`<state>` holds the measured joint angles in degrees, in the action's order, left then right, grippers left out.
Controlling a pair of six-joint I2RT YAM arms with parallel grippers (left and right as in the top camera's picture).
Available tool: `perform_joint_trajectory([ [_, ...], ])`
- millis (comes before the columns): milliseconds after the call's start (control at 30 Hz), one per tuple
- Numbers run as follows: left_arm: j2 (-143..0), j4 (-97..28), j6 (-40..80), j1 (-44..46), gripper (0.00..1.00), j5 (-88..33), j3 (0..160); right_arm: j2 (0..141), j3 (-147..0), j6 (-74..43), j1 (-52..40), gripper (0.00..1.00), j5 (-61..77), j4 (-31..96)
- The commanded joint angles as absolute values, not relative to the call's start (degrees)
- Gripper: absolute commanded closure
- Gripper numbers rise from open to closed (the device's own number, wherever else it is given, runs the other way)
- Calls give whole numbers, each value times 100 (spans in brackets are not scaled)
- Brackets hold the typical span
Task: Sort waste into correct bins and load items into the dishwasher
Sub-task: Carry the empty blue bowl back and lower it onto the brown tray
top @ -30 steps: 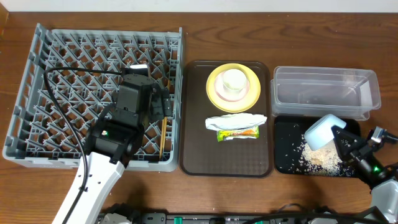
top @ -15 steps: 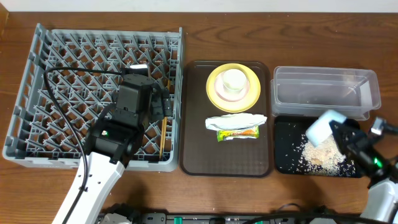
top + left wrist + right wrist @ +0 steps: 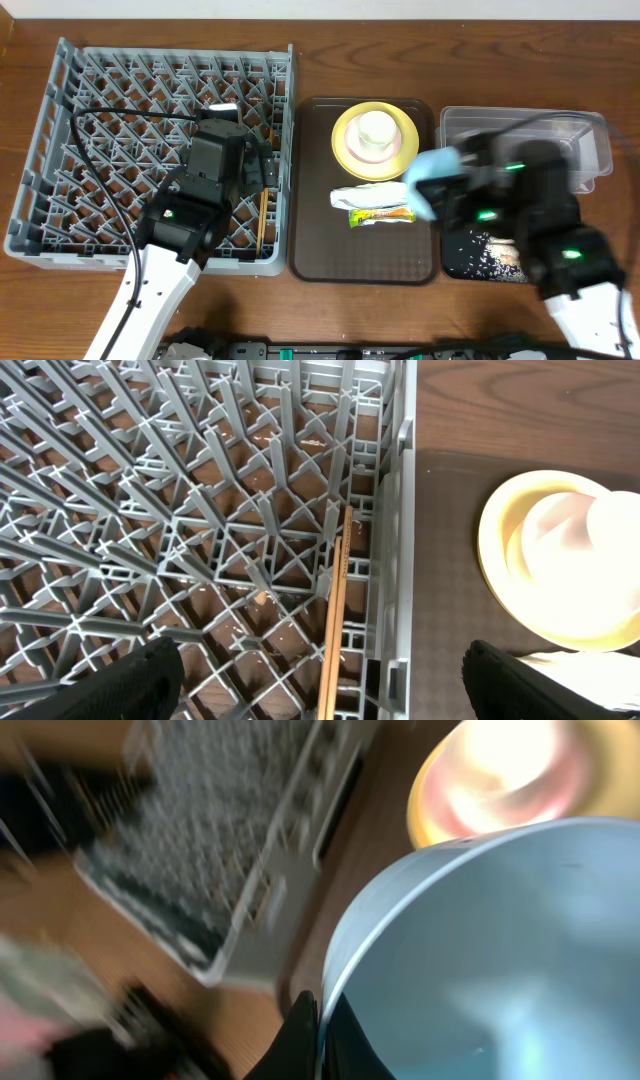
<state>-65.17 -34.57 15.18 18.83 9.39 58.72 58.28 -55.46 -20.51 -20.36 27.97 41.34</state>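
Observation:
I can see that the brown serving tray lies open (image 3: 365,252) below the packet, so my right gripper should carry on moving the light blue bowl to that free spot (image 3: 334,244) until the bowl rests there.
My right gripper (image 3: 318,1030) is shut on the rim of the light blue bowl (image 3: 430,178), which hangs tilted over the right edge of the brown serving tray (image 3: 330,250). The bowl (image 3: 480,940) fills the blurred right wrist view. My left gripper (image 3: 320,690) hangs wide open over the grey dish rack (image 3: 40,150), right above the wooden chopsticks (image 3: 336,610) lying by the rack's right wall. The yellow plate (image 3: 345,145) carries the cream cup (image 3: 373,130). Below it lie the white wrapper (image 3: 378,195) and the green-and-yellow packet (image 3: 382,214).
The black tray (image 3: 465,262) holds whitish crumbs (image 3: 500,255) and is partly hidden by my right arm. Behind it stands the clear tub (image 3: 592,150). The rack's right wall (image 3: 395,560) borders the brown serving tray (image 3: 440,590).
My right arm has swung left with the bowl, from above the black tray to the brown tray's right edge. The left arm has not moved.

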Motion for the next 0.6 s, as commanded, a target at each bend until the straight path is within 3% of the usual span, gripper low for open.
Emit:
perform_joint_trajectory([
  [0,-6528,-3472,1525,1855,8,991,5970,6331,-5614,-1638,-3367,99,1234,4101],
  [267,-6528,-3472,1525,1855,8,991,5970,7826,-5614,-819,-5264,99,650,3614],
  [567,-6528,-3472,1527,1855,8,991,5970,8510,-5614,-803,-5599,99,694,3406],
])
